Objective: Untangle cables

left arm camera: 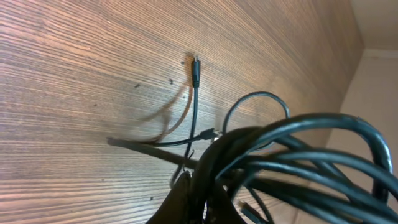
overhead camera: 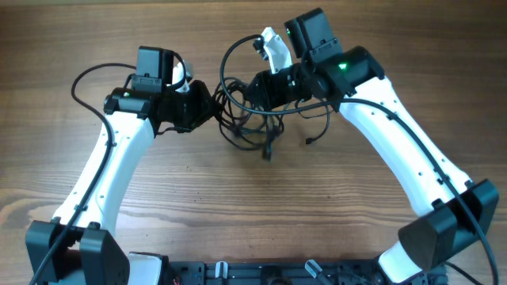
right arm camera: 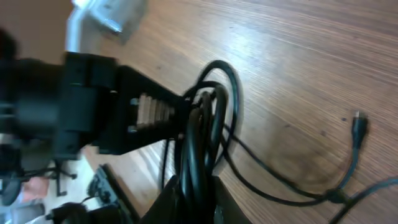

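Note:
I should pull my left gripper back while my right gripper lifts its part of the cables high and away, because the cables (overhead camera: 268, 131) hang bunched (overhead camera: 236, 119) where my grippers are close together.
The cables (overhead camera: 242, 111) are a tangle of thin black cords held above the wooden table between my two grippers. My left gripper (overhead camera: 212, 105) is shut on the bundle's left side; in the left wrist view its jaws (left arm camera: 200, 202) clamp the thick bunch (left arm camera: 280, 155). My right gripper (overhead camera: 255, 89) is shut on the bundle's right side; its jaws (right arm camera: 194, 199) pinch several strands (right arm camera: 205, 130). Loose ends hang down: one plug (overhead camera: 268, 153) below the bundle, another plug (overhead camera: 309, 141) to the right, also seen in the right wrist view (right arm camera: 359, 122) and left wrist view (left arm camera: 195, 67).
The wooden table (overhead camera: 238, 214) spreads around the arms. A large cable loop (overhead camera: 238, 47) rises behind the bundle. The left gripper (right arm camera: 124, 112) fills the left of the right wrist view. The arms' bases (overhead camera: 71, 253) stand at the front corners.

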